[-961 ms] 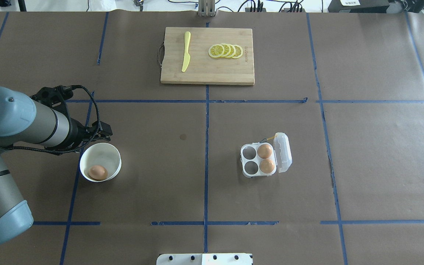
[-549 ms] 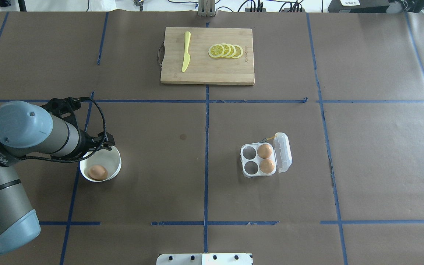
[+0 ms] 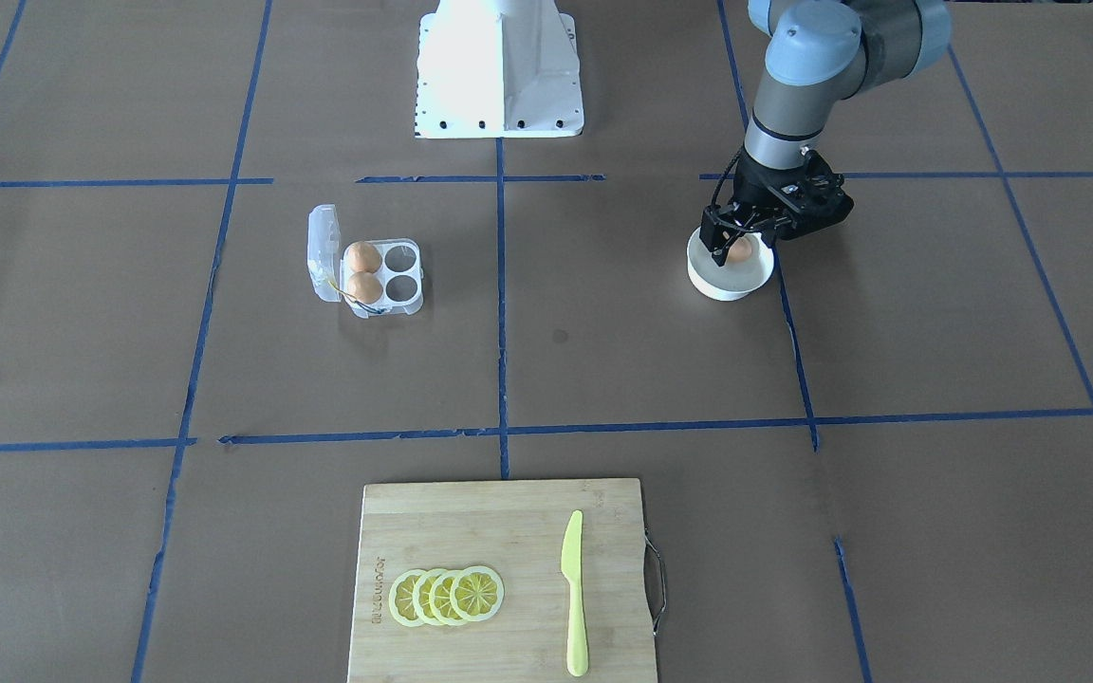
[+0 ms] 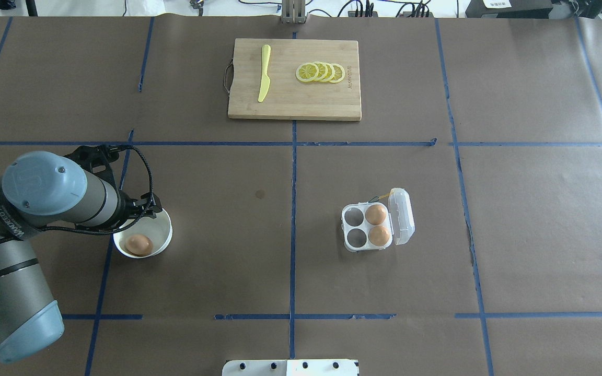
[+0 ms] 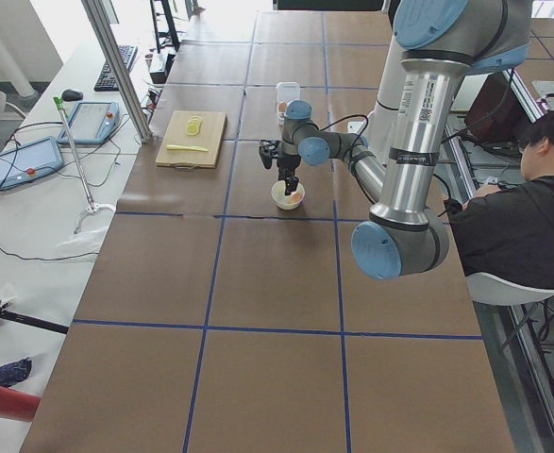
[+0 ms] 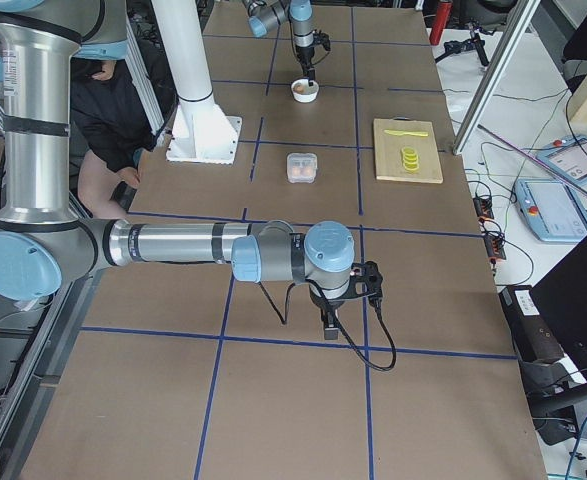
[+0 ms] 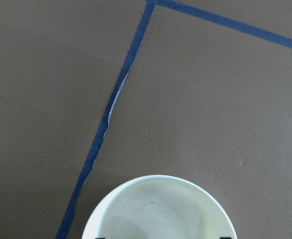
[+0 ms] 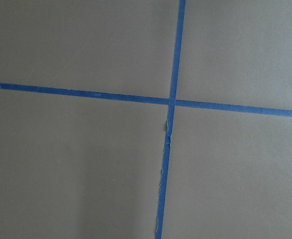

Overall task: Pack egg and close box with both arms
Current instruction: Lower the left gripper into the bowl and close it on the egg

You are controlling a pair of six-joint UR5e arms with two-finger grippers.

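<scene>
The orange-brown egg point(image 3: 741, 249) will go only partway down when I lower it into an empty cell, because rounded tops point(image 3: 363, 257) stand above the filled cells.
An orange-brown egg point(image 4: 139, 244) lies in a round white bowl point(image 4: 165, 230) at the left of the table. My left gripper point(image 3: 738, 249) hangs over the bowl point(image 3: 731, 285) with its jaws spread, and this egg point(image 3: 743, 250) shows between them. In the left wrist view the bowl point(image 7: 155, 199) fills the bottom edge. The clear box point(image 4: 354, 225) stands open right of centre, lid point(image 4: 403, 216) folded back. Two eggs point(image 4: 375, 214) point(image 4: 379, 235) fill its right cells; the two left cells are empty. My right gripper point(image 6: 331, 325) hangs far from the box; I cannot tell whether it is open.
A wooden cutting board point(image 4: 294, 102) at the far middle carries a yellow knife point(image 4: 264, 73) and lemon slices point(image 4: 321, 72). The white pedestal base point(image 3: 499, 76) stands at the robot's edge. A seated person point(image 5: 531, 217) is beside the table.
My left arm has mainly moved down, lowering the gripper toward the bowl. The eggs, bowl and box have not moved.
</scene>
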